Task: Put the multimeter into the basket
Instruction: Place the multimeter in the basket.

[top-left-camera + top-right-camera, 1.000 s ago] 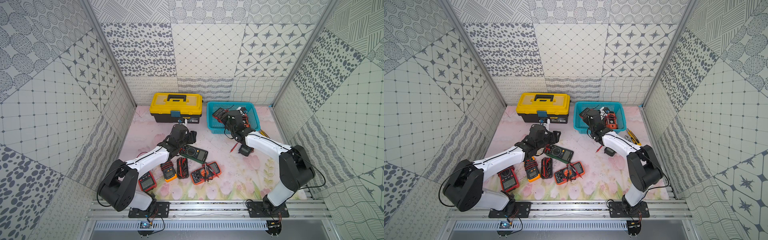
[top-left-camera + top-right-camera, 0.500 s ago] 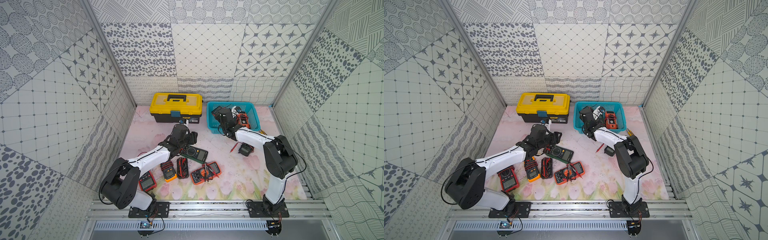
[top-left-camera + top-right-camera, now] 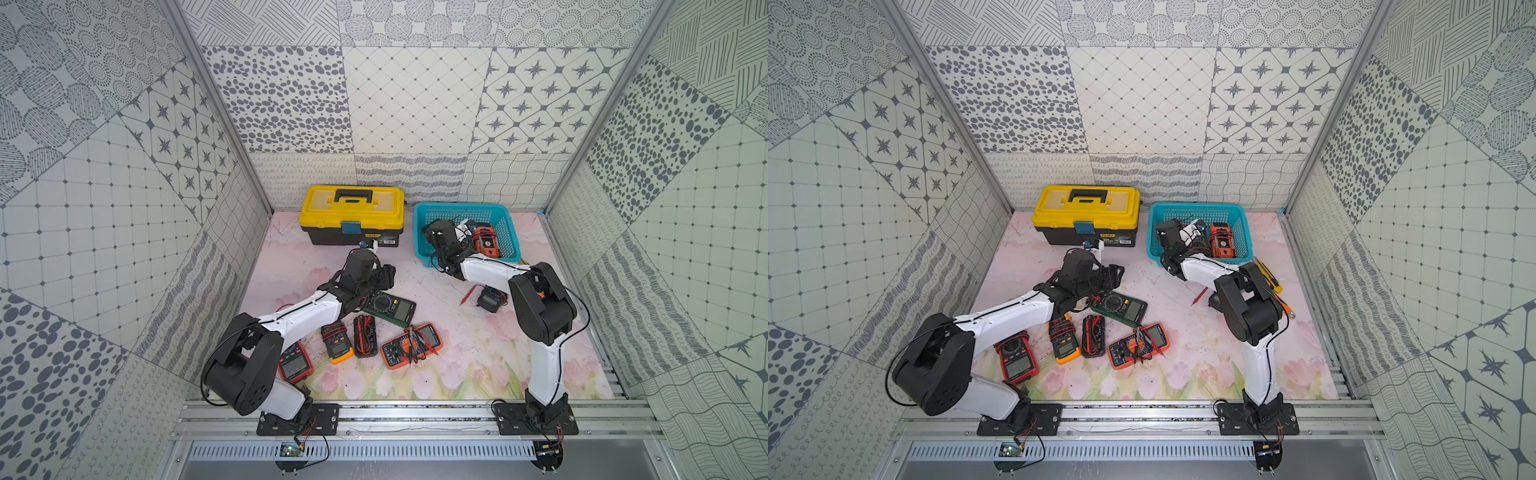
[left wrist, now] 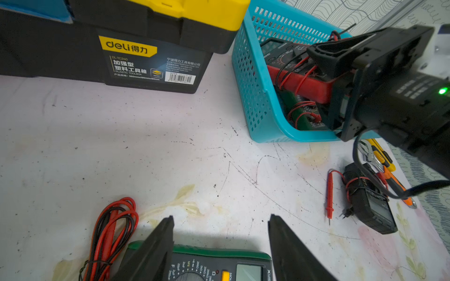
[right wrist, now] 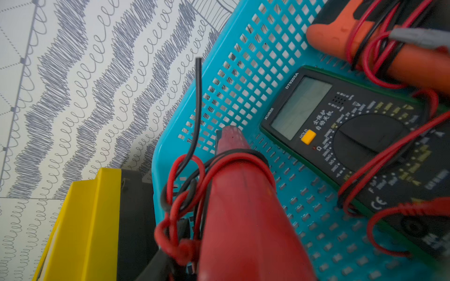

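My right gripper should put the red multimeter (image 5: 248, 213) down and then tip it flat next to the green multimeter inside (image 5: 300, 199), because the red multimeter is hanging edge-up in the basket.
The turquoise basket (image 3: 420, 241) (image 3: 1153, 245) stands at the back right. My right gripper (image 4: 321, 52) reaches into it from the near side, shut on a red multimeter (image 5: 243, 219) (image 4: 304, 85) wrapped in red and black leads. The meter hangs tilted just above the basket floor (image 5: 316, 219). A green multimeter (image 5: 341, 126) and an orange one (image 3: 484, 243) lie inside. My left gripper (image 4: 220, 219) (image 3: 384, 276) is open at mid table. Its fingers hang over the top end of a green multimeter (image 4: 219, 262) (image 3: 390, 307) that lies flat.
A yellow-lidded black toolbox (image 3: 351, 210) stands left of the basket. Several more multimeters (image 3: 411, 347) lie in a row near the front. A small black meter (image 3: 490, 299) with a red probe (image 4: 330, 192) lies right of centre. Yellow and orange hand tools (image 3: 1268, 280) lie by the right wall.
The right arm has folded and carried the red multimeter deeper and lower into the basket. The left gripper has stayed over the green multimeter.
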`<act>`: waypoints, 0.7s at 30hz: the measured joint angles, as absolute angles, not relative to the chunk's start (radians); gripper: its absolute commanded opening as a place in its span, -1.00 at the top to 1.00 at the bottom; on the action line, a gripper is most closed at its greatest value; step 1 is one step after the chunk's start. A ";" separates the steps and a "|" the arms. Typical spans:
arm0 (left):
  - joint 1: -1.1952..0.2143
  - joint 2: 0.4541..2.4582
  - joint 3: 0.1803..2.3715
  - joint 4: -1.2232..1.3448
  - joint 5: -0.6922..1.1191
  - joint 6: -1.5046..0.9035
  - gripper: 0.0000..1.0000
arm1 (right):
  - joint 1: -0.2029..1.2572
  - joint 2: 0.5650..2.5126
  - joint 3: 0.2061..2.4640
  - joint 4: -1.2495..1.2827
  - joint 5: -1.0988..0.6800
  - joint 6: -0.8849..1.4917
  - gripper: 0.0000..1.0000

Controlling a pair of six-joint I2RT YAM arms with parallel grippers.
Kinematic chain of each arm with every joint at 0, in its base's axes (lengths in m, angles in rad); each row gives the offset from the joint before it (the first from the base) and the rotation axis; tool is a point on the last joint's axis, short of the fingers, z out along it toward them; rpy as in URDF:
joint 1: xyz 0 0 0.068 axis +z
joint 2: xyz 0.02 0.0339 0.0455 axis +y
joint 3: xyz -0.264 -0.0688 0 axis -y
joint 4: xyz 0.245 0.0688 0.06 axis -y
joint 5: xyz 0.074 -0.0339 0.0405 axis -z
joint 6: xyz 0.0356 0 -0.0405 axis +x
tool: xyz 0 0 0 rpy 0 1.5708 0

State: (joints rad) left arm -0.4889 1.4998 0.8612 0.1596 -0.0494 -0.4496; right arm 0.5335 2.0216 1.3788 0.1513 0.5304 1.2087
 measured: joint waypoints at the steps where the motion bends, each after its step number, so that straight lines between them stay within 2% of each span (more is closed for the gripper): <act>1: -0.489 1.502 0.861 0.160 -0.047 -0.450 -0.30 | 0.533 2.025 1.387 0.152 0.527 1.219 0.48; 4: -0.489 1.505 0.861 0.160 -0.044 -0.450 -0.30 | 0.532 2.039 1.398 0.152 0.524 1.238 0.04; 11: -0.489 1.505 0.860 0.161 -0.035 -0.451 -0.30 | 0.533 2.041 1.399 0.154 0.487 1.265 -0.49; 15: -0.489 1.506 0.859 0.164 -0.032 -0.453 -0.30 | 0.532 2.036 1.399 0.126 0.469 1.263 -0.57; 21: -0.489 1.513 0.859 0.168 -0.028 -0.461 -0.30 | 0.530 2.014 1.394 0.062 0.429 1.243 -0.58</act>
